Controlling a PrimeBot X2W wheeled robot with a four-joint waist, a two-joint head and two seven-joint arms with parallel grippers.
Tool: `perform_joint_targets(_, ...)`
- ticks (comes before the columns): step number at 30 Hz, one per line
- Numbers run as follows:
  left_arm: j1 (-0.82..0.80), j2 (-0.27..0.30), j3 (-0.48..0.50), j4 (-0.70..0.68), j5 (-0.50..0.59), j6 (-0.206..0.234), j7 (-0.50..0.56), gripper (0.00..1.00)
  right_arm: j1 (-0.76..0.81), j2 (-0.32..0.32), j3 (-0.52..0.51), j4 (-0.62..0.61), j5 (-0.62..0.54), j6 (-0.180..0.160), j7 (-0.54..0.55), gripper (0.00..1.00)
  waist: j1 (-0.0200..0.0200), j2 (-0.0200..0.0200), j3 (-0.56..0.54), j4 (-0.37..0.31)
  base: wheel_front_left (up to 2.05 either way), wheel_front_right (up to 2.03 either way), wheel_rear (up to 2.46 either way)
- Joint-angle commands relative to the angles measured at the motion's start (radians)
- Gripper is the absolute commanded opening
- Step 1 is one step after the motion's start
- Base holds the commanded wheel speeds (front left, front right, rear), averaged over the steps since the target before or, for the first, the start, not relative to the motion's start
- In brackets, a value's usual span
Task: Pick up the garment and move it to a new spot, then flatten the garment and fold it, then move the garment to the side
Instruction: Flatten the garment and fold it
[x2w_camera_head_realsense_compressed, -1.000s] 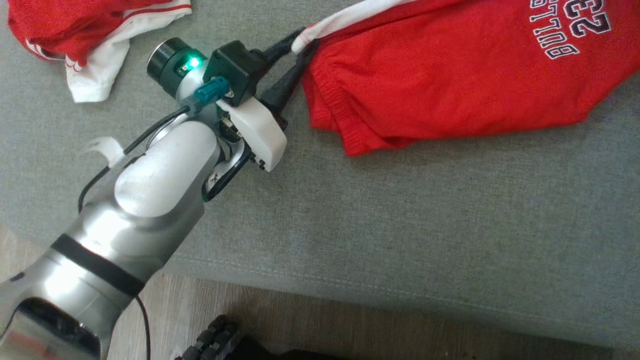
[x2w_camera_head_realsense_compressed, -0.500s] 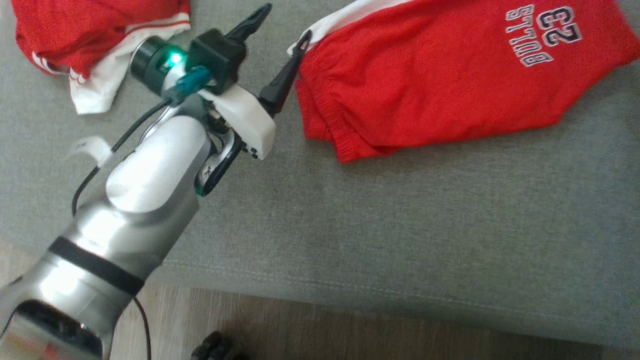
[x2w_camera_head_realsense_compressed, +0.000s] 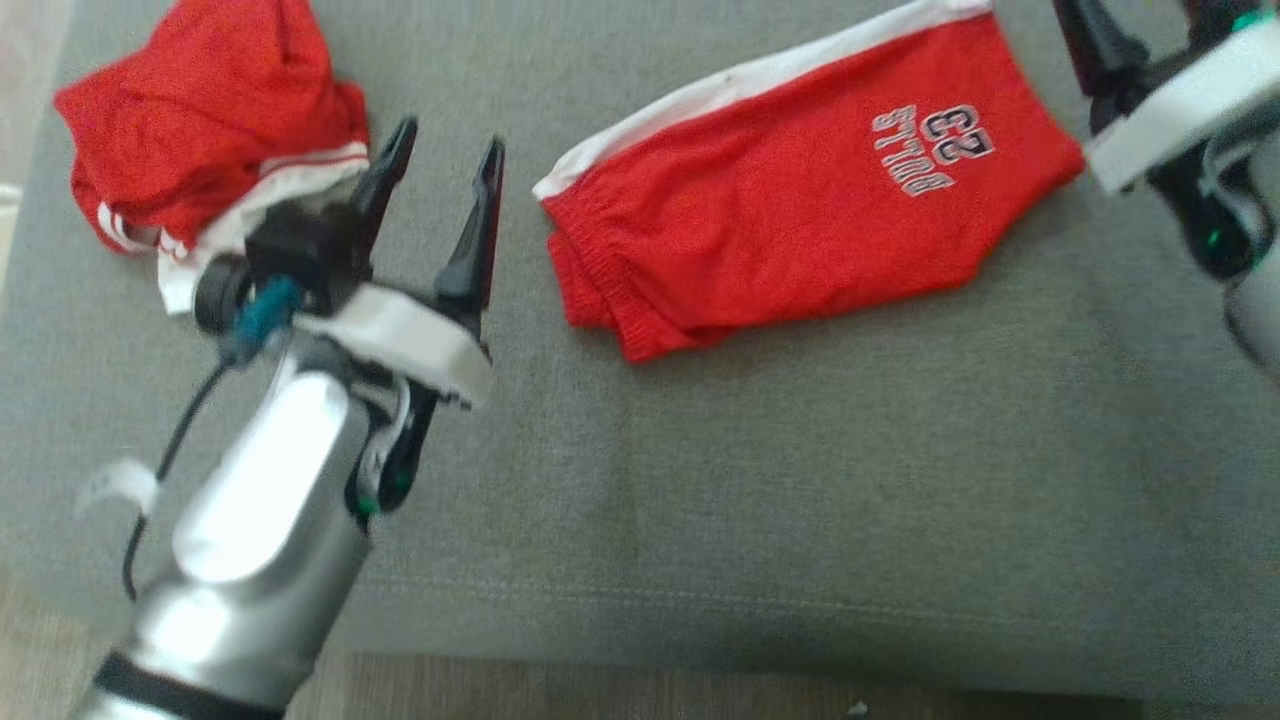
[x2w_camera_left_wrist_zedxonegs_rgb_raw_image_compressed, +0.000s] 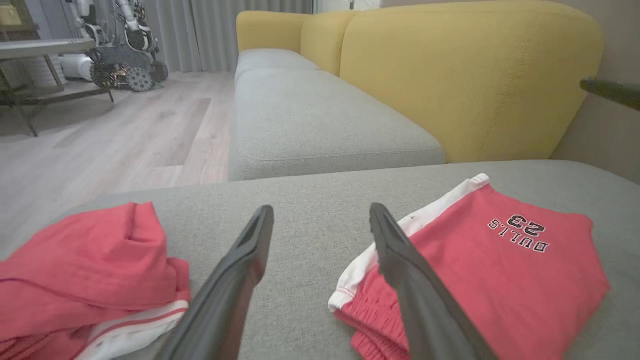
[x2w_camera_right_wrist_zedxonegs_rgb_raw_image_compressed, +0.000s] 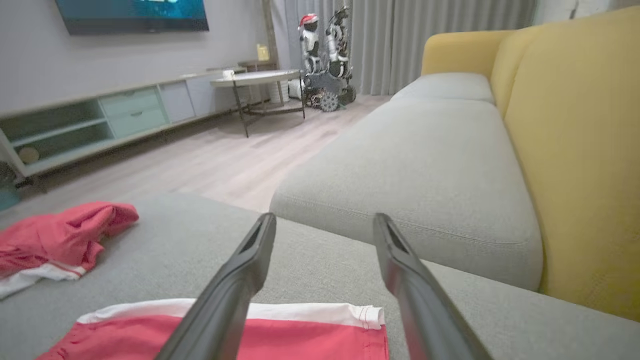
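The lettering (x2w_camera_head_realsense_compressed: 931, 150) is face up close to the shorts' leg hem, so the red shorts (x2w_camera_head_realsense_compressed: 762, 216) will cover the lettering on the inside when the robot folds the hem toward the shorts' waistband.
The garment (x2w_camera_head_realsense_compressed: 800, 230) is a pair of red shorts with a white side stripe and "BULLS 23" lettering. It lies folded flat on the grey sofa seat (x2w_camera_head_realsense_compressed: 800, 480). My left gripper (x2w_camera_head_realsense_compressed: 450, 140) stands open just left of its waistband, apart from it, with nothing between the fingers. In the left wrist view the left gripper (x2w_camera_left_wrist_zedxonegs_rgb_raw_image_compressed: 321, 212) points between the garment (x2w_camera_left_wrist_zedxonegs_rgb_raw_image_compressed: 490, 265) and a crumpled red heap. My right gripper (x2w_camera_head_realsense_compressed: 1140, 20) is at the garment's far right end, open. In the right wrist view the right gripper (x2w_camera_right_wrist_zedxonegs_rgb_raw_image_compressed: 325, 220) hovers over the garment (x2w_camera_right_wrist_zedxonegs_rgb_raw_image_compressed: 300, 340).
A crumpled red and white garment (x2w_camera_head_realsense_compressed: 210, 170) lies at the seat's left end. The seat's front edge (x2w_camera_head_realsense_compressed: 700, 640) drops to wooden floor. A yellow backrest (x2w_camera_left_wrist_zedxonegs_rgb_raw_image_compressed: 475, 75) rises behind, and further grey cushions (x2w_camera_right_wrist_zedxonegs_rgb_raw_image_compressed: 425, 165) extend beyond. A table (x2w_camera_right_wrist_zedxonegs_rgb_raw_image_compressed: 260, 80) and another robot (x2w_camera_right_wrist_zedxonegs_rgb_raw_image_compressed: 325, 55) stand across the room.
My left gripper opened, let go of the garment's waistband corner and drew back to the left. The camera has shifted, and my right gripper now shows at the upper right.
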Motion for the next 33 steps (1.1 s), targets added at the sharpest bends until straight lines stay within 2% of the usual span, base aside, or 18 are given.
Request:
perform_joint_targets(1,0.017,0.029,0.060,-0.050,0.021,0.011,-0.012,1.00,0.054,0.011,-0.042,-0.016,-0.015,0.006,-0.023,1.00,0.0001,0.0000,-0.060,-0.030,0.00,0.00,0.00)
perform_joint_targets(4,0.101,0.015,0.099,-0.088,0.053,0.022,-0.012,1.00,0.113,0.024,-0.129,-0.013,-0.123,0.006,-0.031,1.00,0.0001,0.0000,-0.098,-0.048,0.00,0.00,0.00)
perform_joint_targets(8,0.208,-0.013,0.157,-0.137,0.096,0.030,-0.012,1.00,0.244,0.073,-0.377,-0.074,-0.318,0.006,-0.032,1.00,0.0001,0.0000,-0.135,-0.071,0.00,0.00,0.00)
perform_joint_targets(13,0.328,-0.067,0.237,-0.206,0.153,0.014,-0.012,1.00,0.500,0.198,-0.677,-0.227,-0.560,0.006,-0.032,1.00,0.0001,0.0000,-0.168,-0.087,0.00,0.00,0.00)
perform_joint_targets(14,0.328,-0.067,0.237,-0.206,0.153,0.014,-0.012,1.00,0.500,0.198,-0.677,-0.227,-0.560,0.006,-0.032,1.00,0.0001,0.0000,-0.168,-0.087,0.00,0.00,0.00)
perform_joint_targets(17,0.387,-0.103,0.287,-0.245,0.191,-0.006,-0.012,1.00,0.638,0.290,-0.796,-0.331,-0.662,0.006,-0.032,1.00,0.0001,0.0000,-0.180,-0.091,0.00,0.00,0.00)
perform_joint_targets(21,0.453,-0.142,0.333,-0.268,0.242,-0.042,-0.012,1.00,0.768,0.384,-0.873,-0.424,-0.747,0.006,-0.032,1.00,0.0001,0.0000,-0.193,-0.091,0.00,0.00,0.00)
perform_joint_targets(24,0.492,-0.163,0.354,-0.260,0.268,-0.067,-0.012,1.00,0.833,0.428,-0.894,-0.466,-0.777,0.006,-0.011,1.00,0.0001,0.0000,-0.199,-0.088,0.00,0.00,0.00)
perform_joint_targets(33,0.542,-0.199,0.404,-0.224,0.274,-0.120,-0.012,1.00,0.919,0.459,-0.897,-0.498,-0.835,0.006,0.095,1.00,0.0001,0.0000,-0.204,-0.071,0.00,0.00,0.00)
